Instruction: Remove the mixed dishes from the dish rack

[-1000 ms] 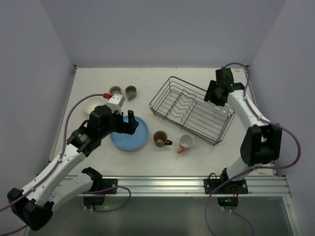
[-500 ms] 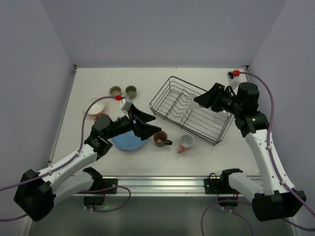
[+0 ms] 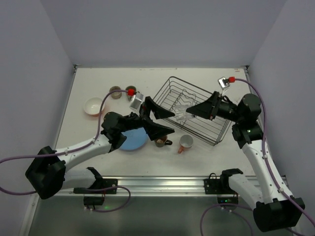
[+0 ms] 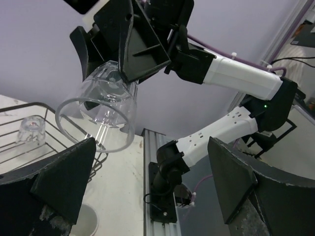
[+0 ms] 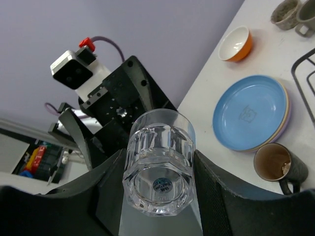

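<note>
The clear glass (image 3: 182, 113) is in my right gripper, far from the open spot (image 3: 90, 131) near the orange bowl, so next my left gripper takes the glass and puts it there.
My right gripper (image 3: 189, 112) is shut on a clear glass (image 3: 182, 112) and holds it sideways, above the black wire dish rack (image 3: 170, 91). In the right wrist view the glass (image 5: 160, 167) sits base-first between my fingers (image 5: 221, 196). My left gripper (image 3: 167, 123) is open and empty, raised, and faces the glass from the left. In the left wrist view the glass (image 4: 98, 118) hangs just beyond my spread fingers (image 4: 64, 182). Another clear glass (image 4: 30, 130) stands in the rack (image 4: 19, 147).
On the table left of the rack lie a light blue plate (image 3: 129, 141) stacked on other plates, an orange bowl (image 3: 93, 105) and two olive cups (image 3: 115, 92). A brown mug (image 3: 161, 141) and a white mug (image 3: 186, 142) with an orange handle stand in front of the rack.
My right gripper has lifted a glass out of the rack and swung it left. My left gripper has risen off the plate and moved right, towards the glass, with its jaws wide open.
</note>
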